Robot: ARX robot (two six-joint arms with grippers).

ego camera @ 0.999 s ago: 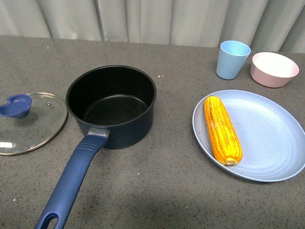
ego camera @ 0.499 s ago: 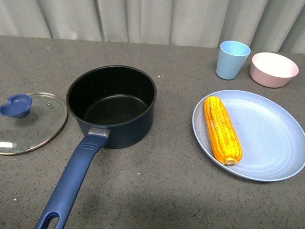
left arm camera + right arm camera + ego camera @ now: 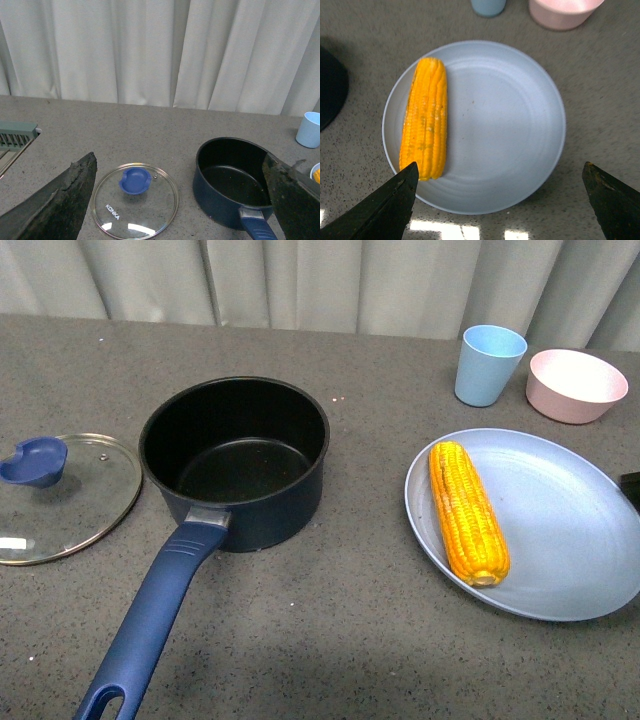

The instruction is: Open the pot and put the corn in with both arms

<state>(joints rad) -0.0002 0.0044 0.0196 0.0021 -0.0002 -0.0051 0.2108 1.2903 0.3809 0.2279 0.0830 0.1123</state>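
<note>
My gripper will lower the corn [image 3: 424,119], and the corn should lie completely below the pot's rim, because the navy pot's opening [image 3: 233,171] is wide and the pot's sides are deep.
The navy pot [image 3: 235,455] stands open at the table's middle left, its long blue handle [image 3: 150,620] pointing toward me. Its glass lid [image 3: 60,500] with the blue knob [image 3: 33,462] lies flat on the table to the pot's left. The corn [image 3: 467,512] lies on a light-blue plate [image 3: 570,540] at the right. My left gripper [image 3: 180,210] is open and empty, held back from the lid [image 3: 135,200] and pot [image 3: 232,180]. My right gripper [image 3: 497,210] is open and empty above the plate [image 3: 505,125], with the corn [image 3: 425,132] near one finger. A black tip of it [image 3: 632,488] shows at the front view's right edge.
A light-blue cup [image 3: 489,364] and a pink bowl [image 3: 576,385] stand behind the plate at the back right. White curtains close off the far edge of the grey table. A grey-green slatted object [image 3: 15,135] sits far off to the left in the left wrist view.
A black tip of my right gripper has come into the front view at the right edge. The pot, lid and corn have not moved.
</note>
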